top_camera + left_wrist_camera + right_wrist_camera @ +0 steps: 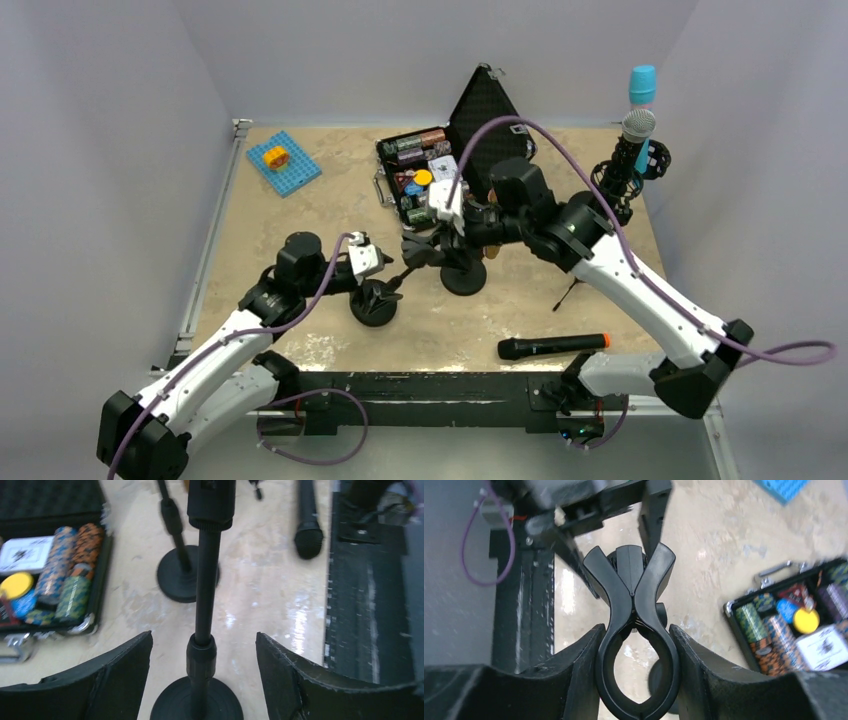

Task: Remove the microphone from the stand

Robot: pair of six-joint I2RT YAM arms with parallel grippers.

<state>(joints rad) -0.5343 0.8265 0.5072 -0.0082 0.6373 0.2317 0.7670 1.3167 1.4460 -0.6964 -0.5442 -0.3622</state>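
Note:
My right gripper is on the clip, and the stand's pole (400, 280) leans toward it. So next my left gripper steadies the lower collar (201, 655) before my right gripper lets go of the clip.
A black microphone (553, 346) with an orange end lies flat on the table near the front edge, apart from both grippers; its head shows in the left wrist view (307, 535). My left gripper (383, 292) is open, its fingers either side of a short black stand's pole (202, 650), well above the round base (197, 705), not touching it. My right gripper (636, 680) is shut on the stand's black spring clip (636, 605); both fingers press its loop, and the clip is empty. In the top view my right gripper (425, 247) sits mid-table.
A second short stand (463, 275) is beside the first (182, 580). An open case of poker chips (415, 170) lies behind. A blue plate with a yellow block (283, 162) is at the back left. Two upright microphones (632, 140) are at the back right.

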